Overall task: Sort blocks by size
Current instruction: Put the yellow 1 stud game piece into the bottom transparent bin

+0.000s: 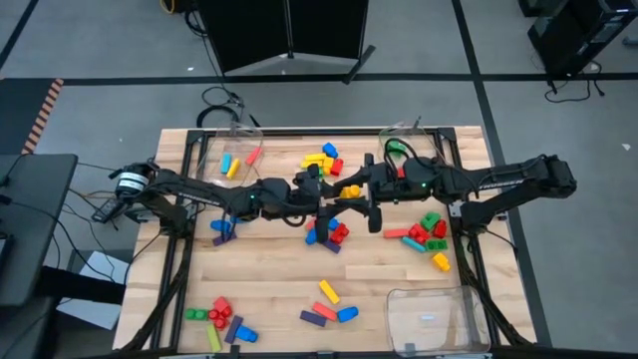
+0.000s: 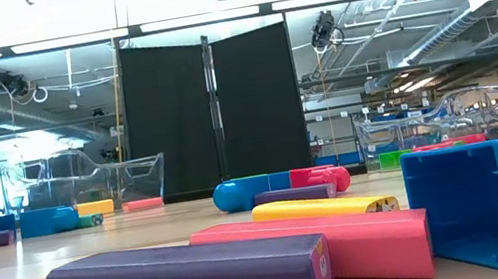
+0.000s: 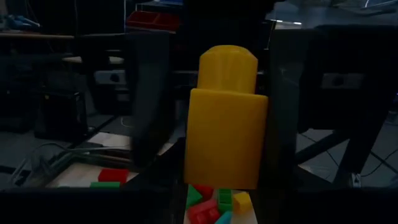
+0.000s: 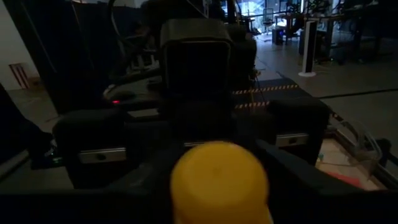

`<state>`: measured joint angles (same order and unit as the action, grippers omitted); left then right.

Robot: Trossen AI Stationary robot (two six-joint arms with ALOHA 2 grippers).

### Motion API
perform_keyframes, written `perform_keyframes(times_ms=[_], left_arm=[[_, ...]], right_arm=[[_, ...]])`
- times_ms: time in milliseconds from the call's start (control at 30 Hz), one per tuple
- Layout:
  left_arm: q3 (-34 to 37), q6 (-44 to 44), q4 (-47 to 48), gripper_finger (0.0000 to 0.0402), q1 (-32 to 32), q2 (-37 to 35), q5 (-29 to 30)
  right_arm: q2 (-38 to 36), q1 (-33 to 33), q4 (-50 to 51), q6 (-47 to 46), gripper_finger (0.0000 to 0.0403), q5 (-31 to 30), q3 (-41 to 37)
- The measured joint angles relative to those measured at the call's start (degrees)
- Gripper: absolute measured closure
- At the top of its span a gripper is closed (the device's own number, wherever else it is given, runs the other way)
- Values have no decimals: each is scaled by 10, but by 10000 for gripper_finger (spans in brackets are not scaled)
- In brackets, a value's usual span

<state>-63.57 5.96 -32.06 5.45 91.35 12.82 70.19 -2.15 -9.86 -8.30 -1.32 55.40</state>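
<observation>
My left gripper is far from the empty bin (image 1: 436, 320), which lies on my right gripper's side. So my right gripper should take the yellow block (image 1: 351, 191) from my left gripper and carry it to the bin.
A yellow block (image 1: 351, 189) with a round stud at one end (image 3: 228, 62) hangs above the middle of the table, between my two grippers. My left gripper (image 1: 339, 197) reaches in from the table's left and is shut on it. My right gripper (image 1: 363, 191) comes level from the right and is open. Its two fingers (image 3: 149, 93) stand on either side of the block's stud end (image 4: 219, 177), with a gap showing on at least one side. Other blocks lie in loose heaps (image 1: 324, 160) (image 1: 429, 234) on the table. My left gripper holds the yellow block by its plain end (image 3: 224, 171), opposite the stud, pinched between the two fingers. The fingers come level from the table's left and lie along the block. The block is lifted clear of the table, and its stud end points toward the right gripper.
Clear bins stand at the far left (image 1: 234, 140), far right (image 1: 409, 140) and near right (image 1: 429, 314). More blocks (image 1: 221, 229) lie below the grippers (image 1: 327, 234), near the left arm, at the near left (image 1: 221, 321) and near the front (image 1: 329, 304).
</observation>
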Motion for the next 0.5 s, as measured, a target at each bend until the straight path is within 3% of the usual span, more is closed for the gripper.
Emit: perform_keyframes(times_ms=[133,500], left_arm=[[0,4,-3,264,-2,0,-3],[0,29,3,239,-7,0,4]], right_arm=[[0,0,2,5,259,6,0],[0,0,5,4,259,13,1]])
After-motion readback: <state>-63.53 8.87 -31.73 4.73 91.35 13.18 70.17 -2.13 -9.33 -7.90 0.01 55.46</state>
